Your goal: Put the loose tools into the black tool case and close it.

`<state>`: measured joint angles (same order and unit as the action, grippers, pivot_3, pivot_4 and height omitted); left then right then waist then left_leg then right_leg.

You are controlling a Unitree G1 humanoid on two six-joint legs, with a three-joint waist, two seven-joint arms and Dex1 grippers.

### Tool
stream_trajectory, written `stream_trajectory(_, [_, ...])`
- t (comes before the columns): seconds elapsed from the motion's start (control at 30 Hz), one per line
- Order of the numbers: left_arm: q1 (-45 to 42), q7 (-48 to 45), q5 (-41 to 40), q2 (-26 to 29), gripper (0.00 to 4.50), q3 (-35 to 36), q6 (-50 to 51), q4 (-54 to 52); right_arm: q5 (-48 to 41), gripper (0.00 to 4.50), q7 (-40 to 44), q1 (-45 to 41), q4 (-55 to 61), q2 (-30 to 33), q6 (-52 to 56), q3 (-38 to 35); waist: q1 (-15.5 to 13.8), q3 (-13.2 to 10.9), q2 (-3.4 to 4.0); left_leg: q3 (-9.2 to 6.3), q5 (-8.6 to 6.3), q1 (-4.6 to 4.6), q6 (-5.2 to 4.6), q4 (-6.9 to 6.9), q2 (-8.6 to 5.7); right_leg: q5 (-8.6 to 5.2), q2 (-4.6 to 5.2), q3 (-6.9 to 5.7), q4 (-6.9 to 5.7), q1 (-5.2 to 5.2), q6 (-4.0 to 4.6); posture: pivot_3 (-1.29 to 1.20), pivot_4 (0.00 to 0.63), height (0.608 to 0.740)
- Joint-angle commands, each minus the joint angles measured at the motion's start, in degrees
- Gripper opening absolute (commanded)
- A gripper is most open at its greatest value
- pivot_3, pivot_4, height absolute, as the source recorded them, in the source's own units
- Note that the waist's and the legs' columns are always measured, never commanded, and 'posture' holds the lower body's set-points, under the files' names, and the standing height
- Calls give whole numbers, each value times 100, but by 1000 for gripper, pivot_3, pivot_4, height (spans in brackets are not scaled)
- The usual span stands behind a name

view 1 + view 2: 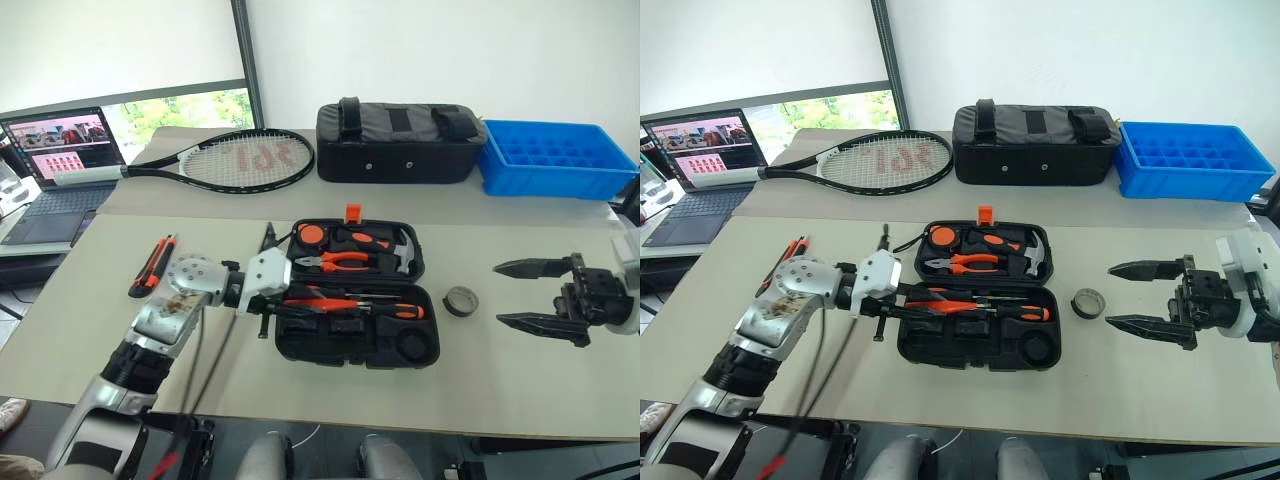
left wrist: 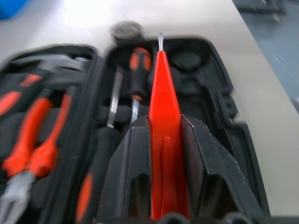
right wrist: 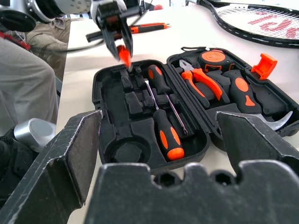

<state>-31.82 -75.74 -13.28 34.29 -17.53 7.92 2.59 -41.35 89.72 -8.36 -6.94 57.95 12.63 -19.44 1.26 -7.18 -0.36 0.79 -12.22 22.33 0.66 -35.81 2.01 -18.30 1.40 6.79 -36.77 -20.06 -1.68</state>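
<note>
My left gripper's fingers are on both sides of the small all-orange screwdriver (image 2: pixel 165 126) above a narrow slot (image 3: pixel 141 98). I should put the screwdriver down there, open my fingers, then push down with them closed.
The black tool case (image 1: pixel 330 350) lies open in the middle of the table. Two black-and-orange screwdrivers (image 3: pixel 161 126) lie in its near half. My left gripper (image 1: pixel 283 303) hovers at the case's left edge, shut on a small all-orange screwdriver (image 2: pixel 163 88) whose tip points across the near half. An orange-black utility knife (image 1: pixel 152 266) lies on the table left of the case. Just right of the case sits a dark tape roll (image 1: pixel 461 300). Further right, above the table, my right gripper (image 1: pixel 515 293) stands open with nothing in it, pointing toward the case.
Pliers (image 1: pixel 340 261), a hammer and a tape measure fill the case's far half. Along the back of the table lie a tennis racket (image 1: pixel 245 160), a black fabric bag (image 1: pixel 400 145) and a blue tray (image 1: pixel 555 160). A laptop (image 1: pixel 60 170) stands at far left.
</note>
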Motion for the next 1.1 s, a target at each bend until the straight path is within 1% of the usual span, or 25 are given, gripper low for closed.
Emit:
stream_trajectory(0.03, [-198, -70, 249, 22, 461, -82, -166, 300, -98, 4500, 266, 84, 209, 100, -59, -349, 0, 0, 0, 0, 0, 0, -1, 0, 0, 0, 0, 0, 0, 0, 0, 0, 150, 707])
stream_trajectory(0.23, [-172, -29, 522, 1, 461, -184, -181, 503, -82, 4500, 220, 233, 312, 55, -53, -458, -10, 0, 0, -3, 0, 4, -1, -2, 0, 0, 0, -2, -1, -1, -1, 0, 150, 707])
stream_trajectory(0.37, [-129, 66, 849, -92, 461, -378, -392, 696, -67, 4500, 192, 289, 341, -6, -92, -448, -19, 0, 0, -3, -1, 3, -1, -3, 0, -1, 0, -2, -2, 0, -1, 0, 150, 707])
stream_trajectory(0.53, [-200, 232, 997, -238, 461, -421, -276, 750, -42, 4500, 188, 270, 321, -45, -132, -429, -19, 0, 0, -4, -1, 4, -2, -4, -1, 0, 0, -1, -2, 0, -1, 0, 150, 707])
stream_trajectory(0.63, [-227, 479, 1114, -335, 461, -421, 25, 630, -25, 4500, 186, 263, 295, -74, -173, -425, -20, 0, 0, -4, -1, 3, -2, -4, 0, -1, 0, -1, -4, 0, -1, 0, 150, 707])
stream_trajectory(0.9, [-113, 409, 1019, -315, 461, -431, 560, 129, -27, 4500, 170, 376, 321, -124, -240, -474, -24, 0, 0, -5, 0, 3, -2, -6, -1, -1, 0, -2, -7, 0, -2, 0, 150, 707])
stream_trajectory(0.97, [-99, 372, 934, -315, 1461, -394, 689, 35, -25, 4500, 167, 372, 315, -121, -248, -474, -20, 0, 0, -5, 0, 3, -2, -6, -1, -1, 0, -1, -7, 0, -2, 0, 150, 707])
stream_trajectory(1.0, [-100, 349, 917, -303, 1665, -385, 705, 10, -20, 4500, 168, 369, 309, -118, -255, -472, -20, 0, 0, -5, 0, 3, -2, -6, -1, -1, 0, -1, -7, 0, -2, 0, 150, 707])
stream_trajectory(1.1, [-150, 440, 903, -333, 2769, -282, 610, 62, -16, 4500, 184, 361, 292, -105, -262, -463, -21, 0, 0, -5, 0, 2, -2, -6, -1, -1, -1, -1, -8, 0, -1, 0, 150, 707])
